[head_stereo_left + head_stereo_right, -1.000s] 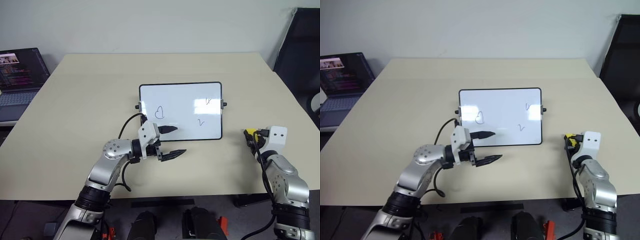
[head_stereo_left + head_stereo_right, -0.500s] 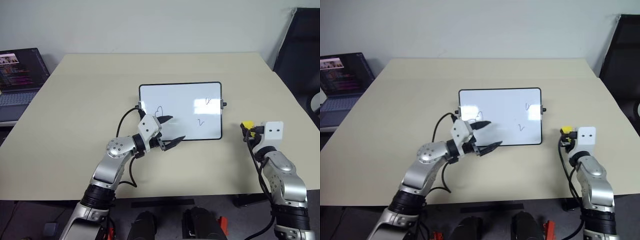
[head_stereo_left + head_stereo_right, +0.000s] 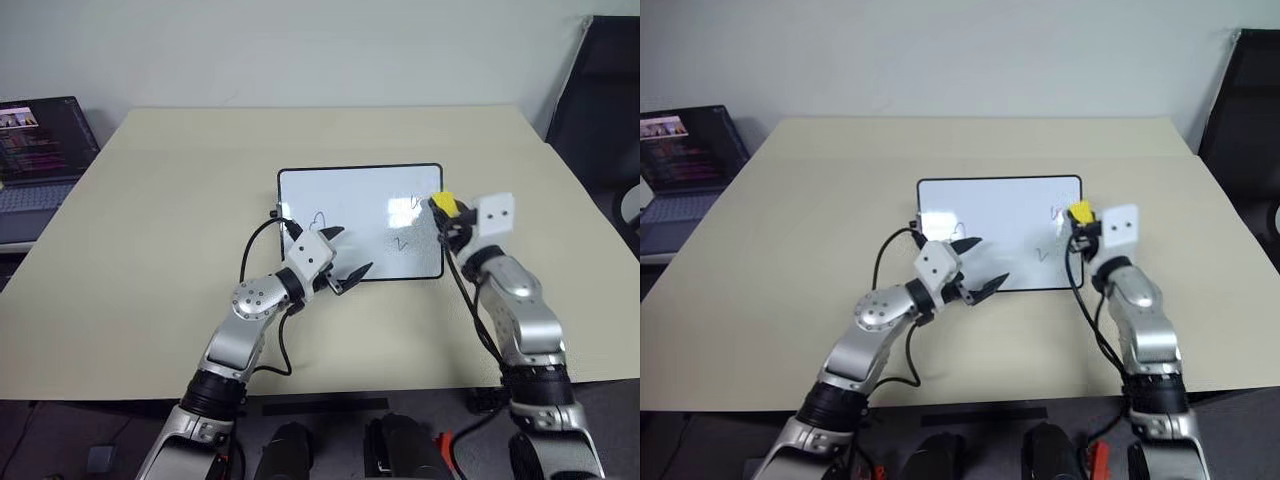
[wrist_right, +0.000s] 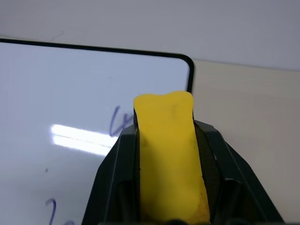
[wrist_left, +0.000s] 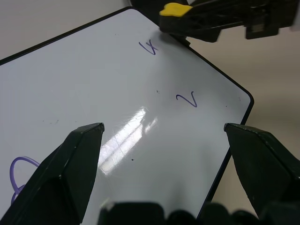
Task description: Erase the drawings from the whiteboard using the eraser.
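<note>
The eraser is beyond the upper squiggle at the whiteboard's edge, so the robot's right gripper should wipe the eraser inward across that squiggle before going over the lower squiggle.
The whiteboard lies flat in the middle of the table. The drawings on it are a heart-like outline at its left and two squiggles at its right. My right gripper is shut on the yellow eraser, held over the board's right edge beside the upper squiggle. I cannot tell whether the eraser touches the board. My left gripper is open over the board's near left edge, just below the heart, with nothing between its fingers.
An open laptop sits off the table's left side. A black chair stands at the far right. Bare tan tabletop surrounds the board, with the near table edge close to my arms.
My right gripper has carried the eraser up and left, from the table right of the board to over the board's right edge. My left gripper has edged forward and turned toward the board.
</note>
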Tool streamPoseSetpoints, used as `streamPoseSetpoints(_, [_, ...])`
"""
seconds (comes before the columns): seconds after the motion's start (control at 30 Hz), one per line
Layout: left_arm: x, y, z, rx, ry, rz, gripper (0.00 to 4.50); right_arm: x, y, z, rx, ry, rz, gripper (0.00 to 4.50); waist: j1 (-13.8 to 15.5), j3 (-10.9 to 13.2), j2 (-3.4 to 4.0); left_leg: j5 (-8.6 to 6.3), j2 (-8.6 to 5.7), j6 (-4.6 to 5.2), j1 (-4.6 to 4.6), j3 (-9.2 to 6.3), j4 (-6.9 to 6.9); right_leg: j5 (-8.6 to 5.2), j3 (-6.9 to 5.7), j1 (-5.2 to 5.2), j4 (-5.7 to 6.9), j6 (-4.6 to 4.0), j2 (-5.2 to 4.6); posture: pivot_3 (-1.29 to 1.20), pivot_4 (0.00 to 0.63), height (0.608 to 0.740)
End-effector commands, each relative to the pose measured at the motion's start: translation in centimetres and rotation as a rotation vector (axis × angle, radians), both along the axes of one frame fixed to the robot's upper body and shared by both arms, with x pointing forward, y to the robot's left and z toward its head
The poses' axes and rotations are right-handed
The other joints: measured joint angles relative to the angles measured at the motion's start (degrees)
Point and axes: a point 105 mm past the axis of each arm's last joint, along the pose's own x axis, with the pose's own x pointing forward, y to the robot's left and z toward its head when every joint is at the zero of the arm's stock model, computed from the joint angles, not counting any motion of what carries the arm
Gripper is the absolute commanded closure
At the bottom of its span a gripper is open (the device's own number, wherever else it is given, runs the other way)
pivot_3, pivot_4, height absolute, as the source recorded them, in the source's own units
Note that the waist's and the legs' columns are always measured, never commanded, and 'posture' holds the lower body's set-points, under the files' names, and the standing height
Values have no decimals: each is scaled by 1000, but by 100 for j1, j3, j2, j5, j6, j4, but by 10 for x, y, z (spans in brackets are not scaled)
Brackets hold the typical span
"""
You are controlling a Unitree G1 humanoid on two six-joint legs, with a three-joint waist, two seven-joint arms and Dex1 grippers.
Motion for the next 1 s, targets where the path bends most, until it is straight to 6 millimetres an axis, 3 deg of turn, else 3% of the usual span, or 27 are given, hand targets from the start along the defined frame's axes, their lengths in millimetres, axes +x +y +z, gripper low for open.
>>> streamPoseSetpoints(0.03, [1,-3,12,-3,-53,-15,0,8,10,14,-4,-61,23,3283,3,0,0,0,0,0,0,0,-1,0,0,0,-2,0,0,0,150,740])
streamPoseSetpoints(0.2, [0,0,13,4,-56,-14,0,15,18,13,-3,-61,40,3283,11,0,0,0,2,0,-5,0,-3,0,1,0,-8,0,-4,0,150,740])
streamPoseSetpoints(0.37, [-2,2,14,4,-60,-2,0,17,16,-5,-55,19,17,3283,10,0,0,0,2,1,4,1,6,2,4,1,9,2,-6,0,150,740])
streamPoseSetpoints(0.53, [-2,6,15,4,-64,11,0,7,14,-12,-75,46,25,3283,10,0,0,2,2,4,16,0,9,-2,4,2,35,-4,-3,0,150,740])
streamPoseSetpoints(0.73, [1,9,14,3,-63,23,0,-18,9,-36,-91,130,31,3283,-2,-1,0,3,2,5,16,-1,11,-3,4,1,38,-5,-3,0,150,740])
streamPoseSetpoints(0.87, [1,8,14,2,-62,20,0,-20,7,-36,-95,139,27,3283,-6,-1,0,5,2,6,19,1,15,-2,6,3,40,-3,-3,0,150,740])
streamPoseSetpoints(1.0, [2,5,14,-2,-62,13,0,-11,10,-18,-84,83,28,3283,-13,-1,0,6,1,8,20,0,14,-2,4,2,42,-4,-1,0,150,740])
